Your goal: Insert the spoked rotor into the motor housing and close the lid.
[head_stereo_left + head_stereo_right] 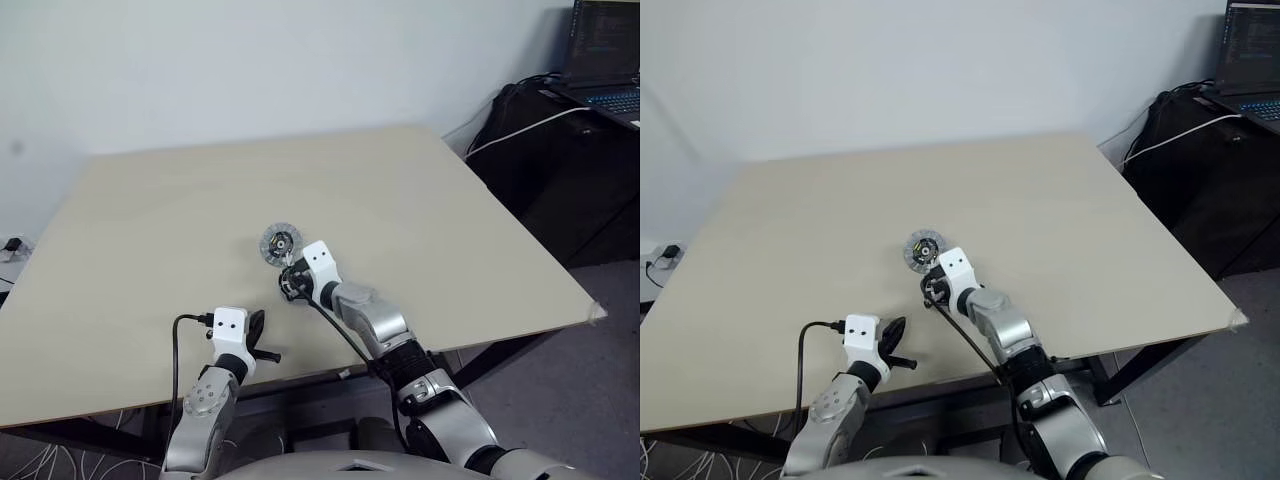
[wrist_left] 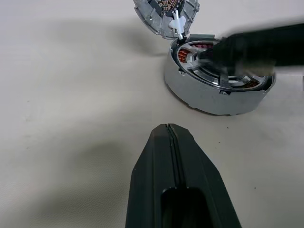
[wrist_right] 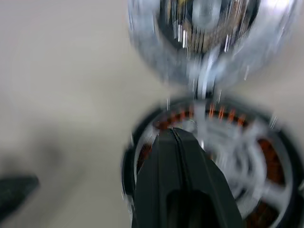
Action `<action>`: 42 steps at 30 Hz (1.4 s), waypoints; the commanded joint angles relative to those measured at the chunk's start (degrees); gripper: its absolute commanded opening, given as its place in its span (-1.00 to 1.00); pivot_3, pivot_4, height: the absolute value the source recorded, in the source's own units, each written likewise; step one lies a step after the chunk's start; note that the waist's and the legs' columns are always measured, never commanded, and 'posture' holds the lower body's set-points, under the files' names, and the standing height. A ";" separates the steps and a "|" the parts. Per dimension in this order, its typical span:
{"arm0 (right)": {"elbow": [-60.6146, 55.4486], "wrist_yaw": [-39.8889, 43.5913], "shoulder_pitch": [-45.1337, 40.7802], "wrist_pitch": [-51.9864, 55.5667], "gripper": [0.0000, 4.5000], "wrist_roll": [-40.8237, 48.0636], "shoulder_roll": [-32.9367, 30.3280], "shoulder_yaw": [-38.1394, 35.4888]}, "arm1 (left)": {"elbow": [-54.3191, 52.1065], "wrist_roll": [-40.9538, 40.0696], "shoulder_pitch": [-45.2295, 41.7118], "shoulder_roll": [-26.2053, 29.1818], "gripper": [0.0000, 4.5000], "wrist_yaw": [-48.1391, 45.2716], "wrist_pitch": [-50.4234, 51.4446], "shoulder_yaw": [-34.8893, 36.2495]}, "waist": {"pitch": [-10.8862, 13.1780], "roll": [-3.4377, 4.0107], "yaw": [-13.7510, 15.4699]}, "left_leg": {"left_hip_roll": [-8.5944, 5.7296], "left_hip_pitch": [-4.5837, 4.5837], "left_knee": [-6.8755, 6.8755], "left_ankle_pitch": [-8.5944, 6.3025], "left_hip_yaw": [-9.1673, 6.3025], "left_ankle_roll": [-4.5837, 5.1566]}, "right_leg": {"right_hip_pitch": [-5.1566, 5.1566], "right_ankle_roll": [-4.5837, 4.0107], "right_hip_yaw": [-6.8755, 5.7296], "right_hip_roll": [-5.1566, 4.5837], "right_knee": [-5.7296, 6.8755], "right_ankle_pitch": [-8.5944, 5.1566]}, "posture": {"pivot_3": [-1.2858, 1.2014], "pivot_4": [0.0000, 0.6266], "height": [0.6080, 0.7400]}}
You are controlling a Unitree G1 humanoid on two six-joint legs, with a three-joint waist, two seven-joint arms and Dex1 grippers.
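Observation:
The open lid is on the far side of the motor housing, so my right gripper should take hold of the housing's side and turn the housing before the lid is closed.
The silver motor housing stands on the pale table, its round lid hinged up and open behind it. The spoked rotor lies inside the housing among copper windings. My right gripper is shut, its black fingers reaching down over the housing's open top; whether they touch the rotor I cannot tell. In the head view, the lid shows just beyond the right wrist. My left gripper is shut on nothing, low over the table a short way in front of the housing, near the table's front edge.
A laptop sits on dark equipment past the table's right edge, with a white cable running across it. A black cable loops by my left wrist. Bare tabletop lies all around the housing.

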 commanded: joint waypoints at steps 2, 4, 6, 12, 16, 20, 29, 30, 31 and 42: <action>-1.54 0.60 -0.15 0.89 -0.99 -0.30 -0.03 -0.16 | -2.30 -0.54 -0.72 -0.26 -1.00 0.20 -0.71 0.27 | -0.02 -0.03 -0.01 | 0.00 0.02 0.00 0.00 0.00 0.00 | 0.03 0.00 0.00 0.00 0.00 0.00 | 0.03 -1.00 1.00; -5.05 1.76 -0.09 0.28 -0.99 0.12 -0.59 -0.04 | -2.26 -0.56 -0.76 -0.32 -1.00 0.18 -0.70 0.25 | -0.01 -0.03 0.02 | 0.00 0.03 0.01 0.00 0.00 -0.01 | 0.03 0.01 0.00 0.00 0.01 -0.01 | 0.03 -1.00 1.00; -9.63 3.19 -0.10 0.64 -0.99 0.69 -1.61 0.06 | -2.21 -0.58 -0.82 -0.35 -1.00 0.13 -0.66 0.19 | 0.00 -0.03 0.05 | 0.00 0.00 0.02 0.00 -0.01 0.00 | 0.01 0.01 -0.01 0.00 0.01 -0.01 | 0.03 -1.00 1.00; -20.84 5.84 -0.24 11.12 -0.92 0.80 -7.08 0.90 | -2.01 -0.64 -0.95 -0.49 -1.00 -0.05 -0.58 -0.02 | -0.01 -0.06 0.21 | 0.00 -0.04 0.03 0.00 -0.01 0.00 | -0.03 0.01 -0.01 -0.01 0.01 -0.01 | 0.03 -1.00 1.00; -24.27 9.75 -0.73 16.85 -0.49 -0.82 -13.42 5.64 | -1.77 -0.74 -1.04 -0.70 -1.00 -0.12 -0.63 -0.12 | -0.01 -0.07 0.57 | -0.01 -0.05 0.06 0.00 0.00 0.00 | 0.00 0.02 -0.02 -0.03 0.00 -0.01 | 0.03 -1.00 1.00; -24.96 12.99 -1.73 19.21 0.10 -1.74 -17.87 9.68 | -1.57 -0.79 -1.04 -0.92 -1.00 -0.17 -0.74 -0.25 | 0.01 -0.10 0.56 | 0.00 -0.05 0.07 0.00 0.01 0.00 | 0.00 0.02 -0.04 -0.03 -0.01 -0.01 | 0.03 -1.00 1.00; -21.43 13.80 -4.81 15.85 0.39 -3.00 -17.23 11.10 | -1.43 -0.78 -0.75 -1.40 -1.00 -0.07 -1.03 -0.16 | 0.04 -0.19 0.64 | 0.00 -0.05 0.09 0.00 0.00 0.00 | 0.01 0.04 -0.04 -0.04 -0.01 0.00 | 0.03 -1.00 1.00; -21.85 14.93 -5.06 12.50 0.39 -3.58 -17.93 11.93 | -1.41 -0.76 -0.69 -1.42 -1.00 -0.04 -1.10 -0.10 | 0.04 -0.20 0.70 | 0.00 -0.05 0.09 0.00 0.00 0.01 | 0.02 0.04 -0.04 -0.04 -0.02 0.00 | 0.03 -1.00 1.00; -22.19 16.17 -5.24 9.53 0.39 -4.13 -18.76 12.75 | -1.38 -0.71 -0.64 -1.48 -1.00 -0.01 -1.17 -0.07 | 0.04 -0.20 0.68 | -0.02 -0.07 0.09 0.00 -0.01 0.01 | 0.01 0.05 -0.06 -0.06 -0.05 0.00 | 0.03 -1.00 1.00; -21.70 35.28 -9.79 -12.16 -0.46 -13.09 -30.71 24.28 | -0.93 -0.82 -0.99 -1.58 -1.00 -0.40 -1.18 -0.16 | 0.07 -0.25 0.64 | -0.01 -0.06 0.10 -0.01 -0.03 0.03 | 0.08 0.18 -0.13 -0.05 -0.14 -0.05 | 0.03 -1.00 1.00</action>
